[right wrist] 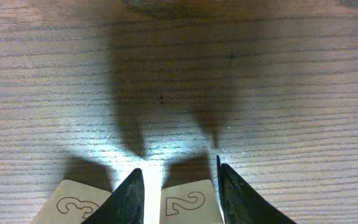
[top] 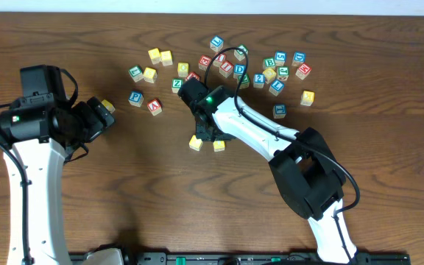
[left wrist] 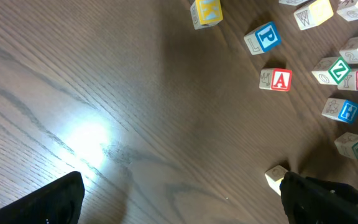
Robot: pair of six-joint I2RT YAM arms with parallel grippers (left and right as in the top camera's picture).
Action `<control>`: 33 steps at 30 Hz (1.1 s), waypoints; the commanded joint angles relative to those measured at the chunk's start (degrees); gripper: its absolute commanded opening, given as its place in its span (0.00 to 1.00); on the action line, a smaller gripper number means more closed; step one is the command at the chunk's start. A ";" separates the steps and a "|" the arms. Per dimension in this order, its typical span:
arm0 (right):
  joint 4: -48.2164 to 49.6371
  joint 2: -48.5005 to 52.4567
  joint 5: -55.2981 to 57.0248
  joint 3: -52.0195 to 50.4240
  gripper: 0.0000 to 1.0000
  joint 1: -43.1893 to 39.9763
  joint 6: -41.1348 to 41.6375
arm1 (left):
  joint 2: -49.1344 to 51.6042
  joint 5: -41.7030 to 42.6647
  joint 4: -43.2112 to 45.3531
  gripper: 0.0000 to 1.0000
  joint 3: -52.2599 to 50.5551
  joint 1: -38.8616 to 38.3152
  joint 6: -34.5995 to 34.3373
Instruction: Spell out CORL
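The yellow cube nearer my left gripper (top: 196, 143) lies crooked to its neighbour, so my right gripper should back away and my left gripper should straighten that cube.
Two yellow-topped cubes (top: 195, 143) (top: 218, 146) lie side by side in the middle of the table. My right gripper (top: 206, 136) is down at them. In the right wrist view their near faces read 3 (right wrist: 73, 202) and 2 (right wrist: 188, 202). The right gripper (right wrist: 179, 167) straddles the 2 cube, open, with a lit gap between the left finger (right wrist: 129, 196) and the cube. My left gripper (top: 98, 119) (left wrist: 182, 208) stands wide open over bare wood at the left, holding nothing. I cannot pick out the R and L cubes in the pile.
A loose pile of letter cubes (top: 260, 70) spreads across the back. Nearer the left arm lie a yellow cube (top: 108, 106), a P cube (left wrist: 263, 37) and an A cube (left wrist: 277, 79). A pale cube (left wrist: 276, 176) lies beside the dark shape at the left wrist view's lower right.
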 commanded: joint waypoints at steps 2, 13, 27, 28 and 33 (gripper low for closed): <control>-0.31 -0.04 -0.42 -0.35 0.40 0.22 -2.08 | 0.66 1.95 -0.57 0.99 0.72 0.13 1.27; -4.55 -0.09 -8.17 1.16 0.52 -1.46 -5.53 | 0.68 6.32 -0.42 0.99 -0.46 -2.99 5.29; -5.35 0.00 -4.02 0.70 0.31 -0.24 -1.57 | 0.68 6.34 -0.15 0.99 -0.46 -2.99 5.29; -5.40 0.00 -4.00 0.70 0.29 -0.39 -1.60 | 0.68 6.34 -0.13 0.99 -0.46 -2.99 5.29; -5.20 0.00 -4.02 0.70 0.30 -0.50 -1.66 | 0.68 6.32 -0.13 0.99 -0.46 -2.99 5.29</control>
